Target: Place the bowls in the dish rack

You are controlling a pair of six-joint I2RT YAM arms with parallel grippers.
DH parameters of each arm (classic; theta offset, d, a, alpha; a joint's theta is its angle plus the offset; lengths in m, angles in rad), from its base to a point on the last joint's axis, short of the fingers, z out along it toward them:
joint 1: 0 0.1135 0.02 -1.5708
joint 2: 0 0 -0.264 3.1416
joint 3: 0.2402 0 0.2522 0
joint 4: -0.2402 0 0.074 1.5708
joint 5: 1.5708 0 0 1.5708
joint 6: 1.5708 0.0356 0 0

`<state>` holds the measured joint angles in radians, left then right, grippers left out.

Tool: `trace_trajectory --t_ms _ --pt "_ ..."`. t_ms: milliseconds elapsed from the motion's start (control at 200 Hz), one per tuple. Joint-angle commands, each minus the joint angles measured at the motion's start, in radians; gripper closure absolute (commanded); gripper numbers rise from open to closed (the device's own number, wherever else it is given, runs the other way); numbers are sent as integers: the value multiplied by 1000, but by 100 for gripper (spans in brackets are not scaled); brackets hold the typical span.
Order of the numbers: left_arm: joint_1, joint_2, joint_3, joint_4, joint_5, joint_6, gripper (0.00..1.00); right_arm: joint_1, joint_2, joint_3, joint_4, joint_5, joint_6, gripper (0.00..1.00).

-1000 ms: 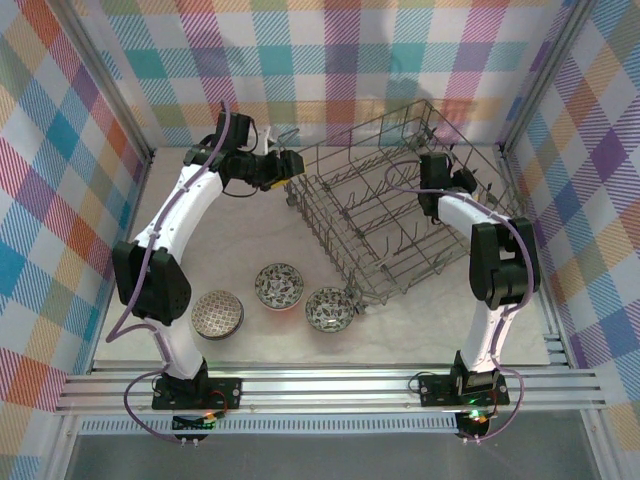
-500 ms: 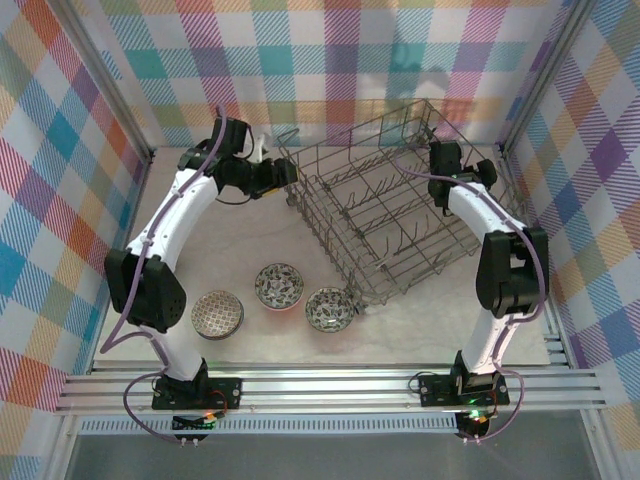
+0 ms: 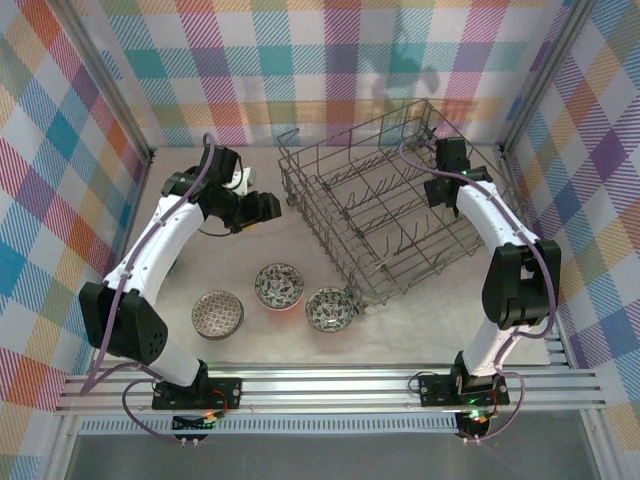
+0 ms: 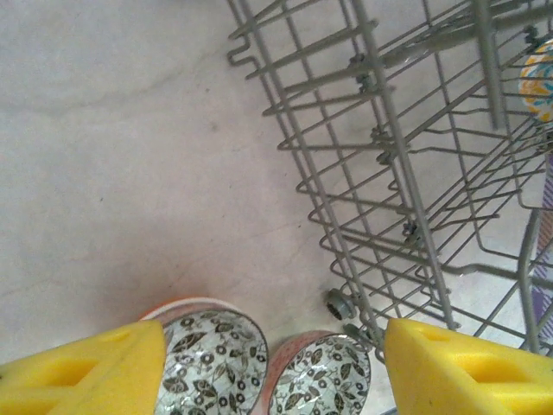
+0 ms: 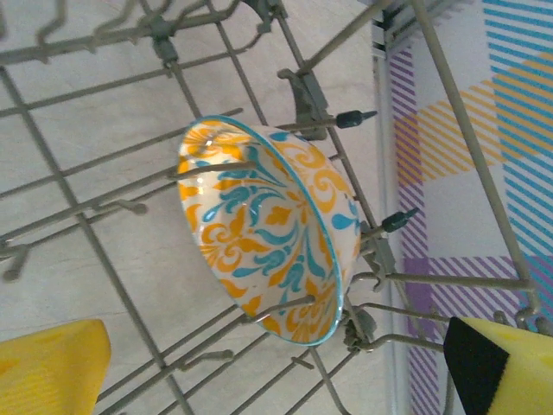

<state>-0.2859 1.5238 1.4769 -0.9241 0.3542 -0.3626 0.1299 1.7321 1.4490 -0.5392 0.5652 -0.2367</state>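
My open left gripper should go down next where a gap (image 3: 304,298) separates the floral bowls' rims, until its fingers are on both sides of the rim of the bowl (image 3: 309,302) by the rack.
Three patterned bowls sit on the table in front of the dish rack (image 3: 385,215): a grey mosaic one (image 3: 217,313), a floral one (image 3: 279,286) and another floral one (image 3: 329,308) by the rack's near corner. In the left wrist view the two floral bowls (image 4: 212,363) (image 4: 321,378) lie far below my open left gripper (image 4: 276,380), which hovers left of the rack (image 3: 260,207). An orange-and-teal bowl (image 5: 268,229) stands on edge among the rack's tines. My right gripper (image 5: 276,372) is open and backed off from it, at the rack's far right side (image 3: 443,185).
The wire rack (image 4: 406,156) sits at an angle on the pale table (image 3: 200,250). Checked walls close in the back and sides, and a metal rail (image 3: 330,385) runs along the near edge. A small rack wheel (image 4: 335,303) sits close to the right floral bowl.
My right gripper opened, left the orange-and-teal bowl in the rack and pulled back to the far right. My left arm swung away from the rack's far-left corner, toward the near left.
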Motion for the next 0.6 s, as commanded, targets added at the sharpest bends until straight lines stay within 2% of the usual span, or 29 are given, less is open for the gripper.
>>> trace_trajectory --t_ms 0,225,355,595 --pt "-66 -54 -60 -50 -64 -96 32 -4 -46 51 -51 -90 38 1" --pt "-216 -92 -201 -5 -165 -357 32 -5 -90 58 -72 -177 68 1" --pt "-289 -83 -253 34 -152 -447 31 -4 -122 71 -103 -241 99 1" --pt "-347 -140 -354 70 -122 -575 31 -1 -143 97 -192 -266 131 1"
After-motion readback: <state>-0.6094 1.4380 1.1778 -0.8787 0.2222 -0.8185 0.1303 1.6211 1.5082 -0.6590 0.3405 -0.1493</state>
